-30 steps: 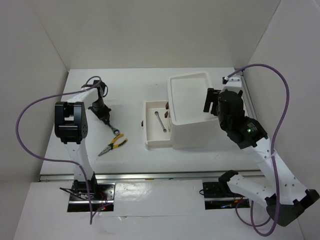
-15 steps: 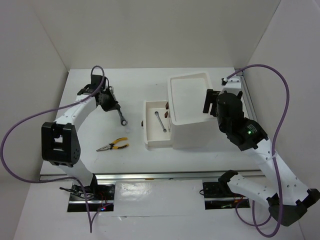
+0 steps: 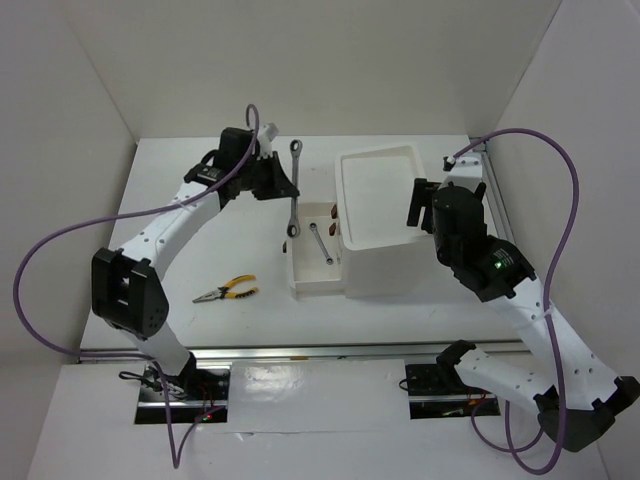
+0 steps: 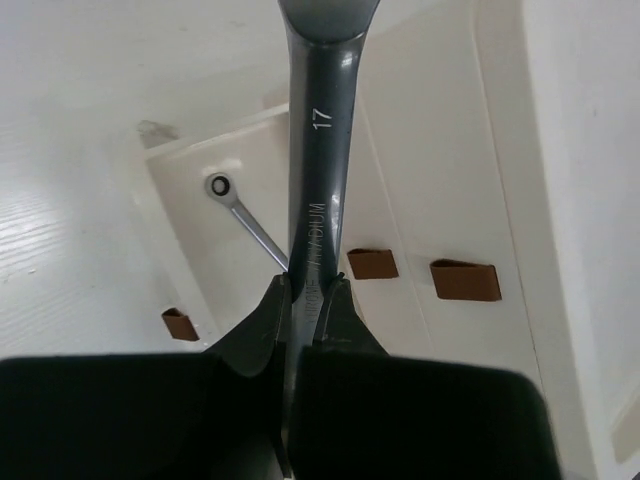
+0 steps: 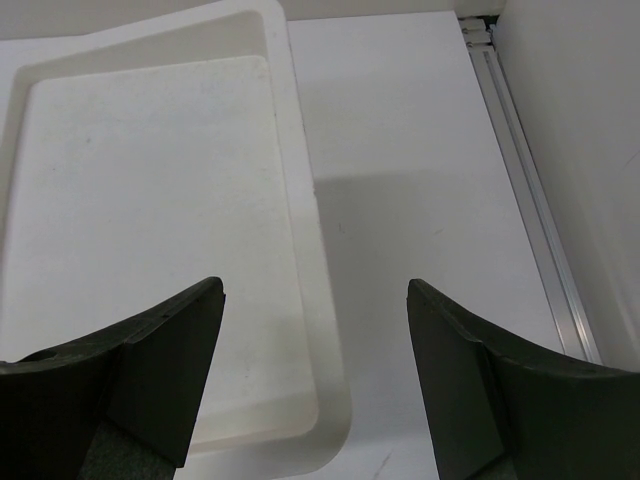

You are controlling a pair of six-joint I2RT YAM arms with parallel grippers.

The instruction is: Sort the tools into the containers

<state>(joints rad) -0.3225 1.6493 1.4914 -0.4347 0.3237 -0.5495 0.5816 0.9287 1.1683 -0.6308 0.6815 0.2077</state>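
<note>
The drawer's bottom is free beside the second wrench (image 3: 322, 244) in the drawer, so my left gripper should now move the held wrench over the drawer and let go inside the drawer's rim (image 3: 308, 268).
My left gripper (image 3: 282, 185) is shut on a silver wrench (image 3: 294, 190) marked 17 (image 4: 320, 170) and holds it in the air by the far left corner of the pulled-out white drawer (image 3: 298, 282). A second silver wrench (image 3: 321, 244) lies inside that drawer (image 4: 245, 222). The white box unit (image 3: 384, 265) with its shallow top tray (image 3: 346, 200) stands right of centre. Yellow-black pliers (image 3: 226, 291) lie on the table at the left. My right gripper (image 3: 424, 205) is open and empty above the tray's right edge (image 5: 310, 330). No screwdrivers are in view.
Dark red-brown drawer handles (image 4: 372, 264) show on the box front and one (image 4: 180, 323) on the open drawer. An aluminium rail (image 5: 520, 190) runs along the table's right edge, beside the right wall. White walls enclose the table on three sides.
My left gripper lifted the wrench from the table at the far left and carried it right to the open drawer. The right arm has not moved.
</note>
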